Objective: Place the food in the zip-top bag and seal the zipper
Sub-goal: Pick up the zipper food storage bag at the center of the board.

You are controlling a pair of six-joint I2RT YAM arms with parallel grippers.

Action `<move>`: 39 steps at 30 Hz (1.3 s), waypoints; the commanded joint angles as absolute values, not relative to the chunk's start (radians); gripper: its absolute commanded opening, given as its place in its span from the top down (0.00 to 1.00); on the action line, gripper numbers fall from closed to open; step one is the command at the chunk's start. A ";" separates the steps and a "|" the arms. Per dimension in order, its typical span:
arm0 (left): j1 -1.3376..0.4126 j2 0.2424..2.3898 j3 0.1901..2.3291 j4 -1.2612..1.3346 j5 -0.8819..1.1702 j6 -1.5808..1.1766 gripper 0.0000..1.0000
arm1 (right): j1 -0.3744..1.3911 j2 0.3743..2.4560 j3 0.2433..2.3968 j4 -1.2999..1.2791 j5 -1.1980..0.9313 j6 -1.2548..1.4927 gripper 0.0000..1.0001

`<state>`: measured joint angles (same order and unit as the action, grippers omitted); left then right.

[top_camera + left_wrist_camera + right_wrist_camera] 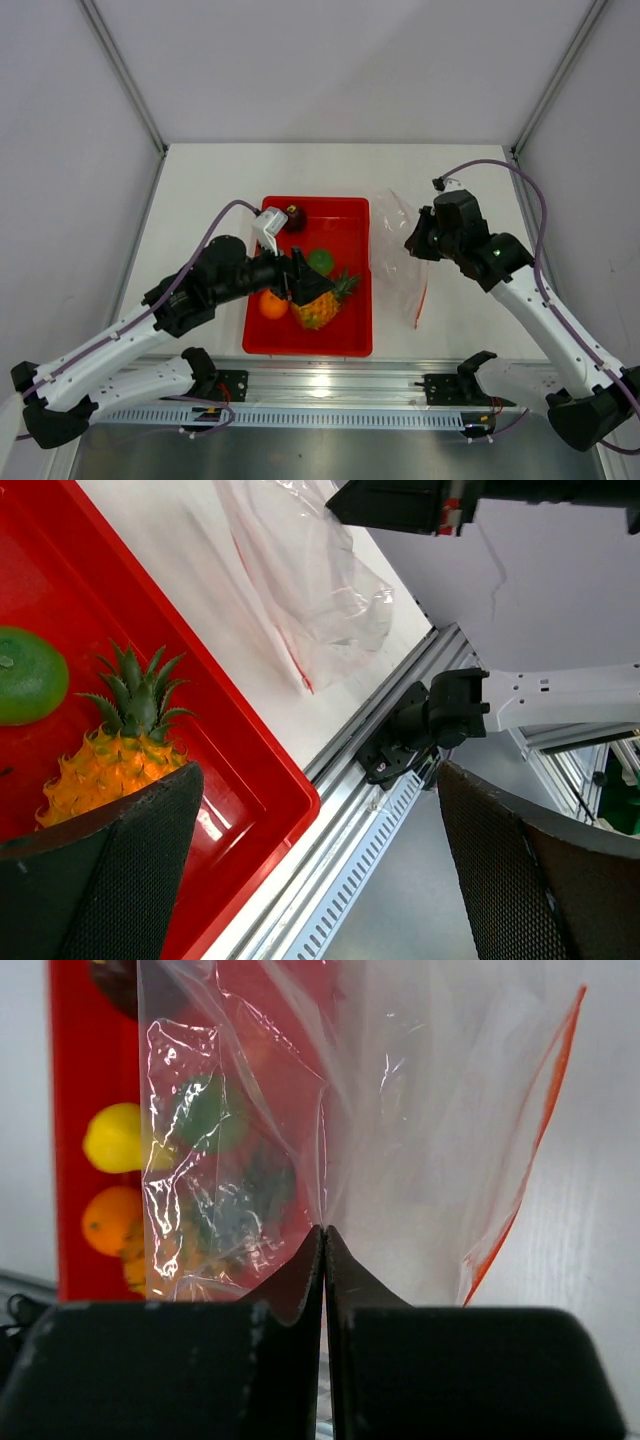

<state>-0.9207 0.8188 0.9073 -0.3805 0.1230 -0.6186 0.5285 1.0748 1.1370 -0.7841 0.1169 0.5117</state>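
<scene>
The zip-top bag (408,284) will gather into narrow folds when my left gripper pinches it, because the clear film (392,228) stands loose and wrinkled.
The food lies in a red tray (352,225): a pineapple (320,308), an orange (273,306), a green fruit (320,261) and a dark red fruit (296,216). My left gripper (300,284) hovers open over the pineapple (105,775) with nothing between its fingers (150,850). Right of the tray is the clear zip-top bag (393,250), its red-orange zipper (421,298) along the right edge. My right gripper (325,1230) is shut on the film of the bag (430,1110), which stands up in front of it. A yellow fruit (112,1137) shows in the tray too.
The aluminium rail (330,385) with both arm bases runs along the near table edge. Frame posts stand at the back corners. White tabletop (200,200) lies left of the tray and behind it.
</scene>
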 commanded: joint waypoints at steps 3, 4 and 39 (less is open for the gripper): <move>-0.916 0.847 0.933 -0.376 0.126 -0.614 0.00 | 0.581 1.060 1.177 -0.724 -0.064 0.537 1.00; -0.916 0.856 0.921 -0.362 0.147 -0.620 0.00 | 0.595 1.063 1.170 -0.712 -0.069 0.548 1.00; -0.756 0.986 0.758 -0.110 0.357 -0.724 0.97 | 0.710 1.118 1.086 -0.624 -0.046 0.692 0.48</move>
